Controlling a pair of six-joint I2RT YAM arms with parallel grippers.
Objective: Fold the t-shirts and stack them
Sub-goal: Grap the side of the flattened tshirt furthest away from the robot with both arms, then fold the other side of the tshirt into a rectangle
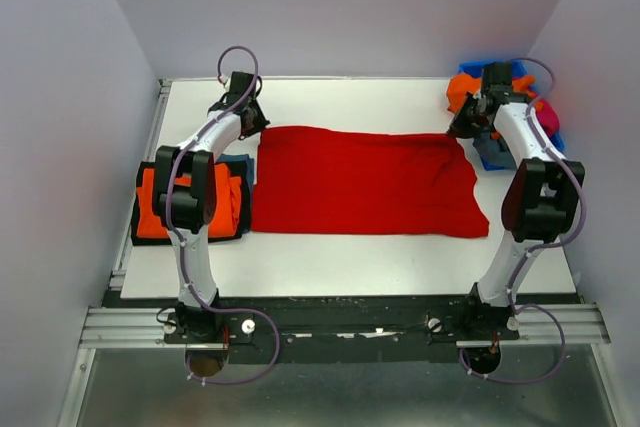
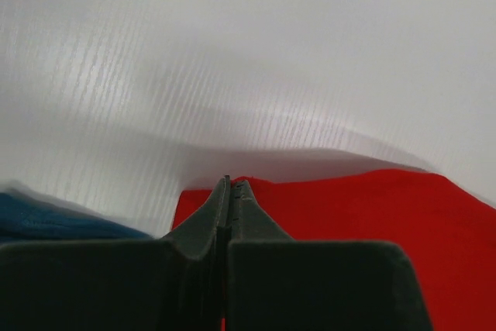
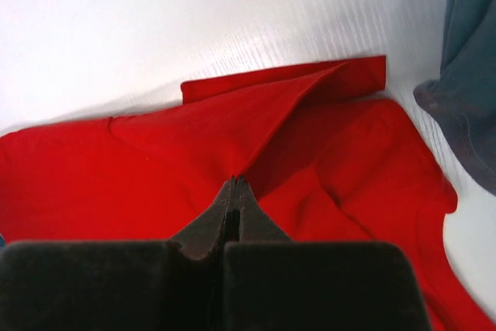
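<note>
The red t-shirt's far edge (image 1: pixel 350 133) runs straight from one gripper to the other, so the robot's left gripper should go on folding it over the spread cloth (image 1: pixel 278 181) until it is lying flat.
The large red t-shirt (image 1: pixel 365 182) lies spread as a wide rectangle in the middle of the white table (image 1: pixel 340 262). My left gripper (image 1: pixel 252 125) is at its far left corner. In the left wrist view the gripper (image 2: pixel 231 182) is shut on the edge of the red cloth (image 2: pixel 372 207), which is raised slightly off the table. My right gripper (image 1: pixel 460 129) is at the far right corner. In the right wrist view it (image 3: pixel 235 180) is shut on a pinched ridge of the red t-shirt (image 3: pixel 116 160). A folded orange t-shirt (image 1: pixel 150 209) lies at the left.
A teal-blue shirt (image 1: pixel 243 165) shows beside the orange one, and also in the left wrist view (image 2: pixel 46 218). At the back right a blue bin (image 1: pixel 492 152) holds orange (image 1: pixel 460 89) and magenta (image 1: pixel 546 112) shirts. Grey cloth (image 3: pixel 469 75) hangs at the right. White walls surround the table.
</note>
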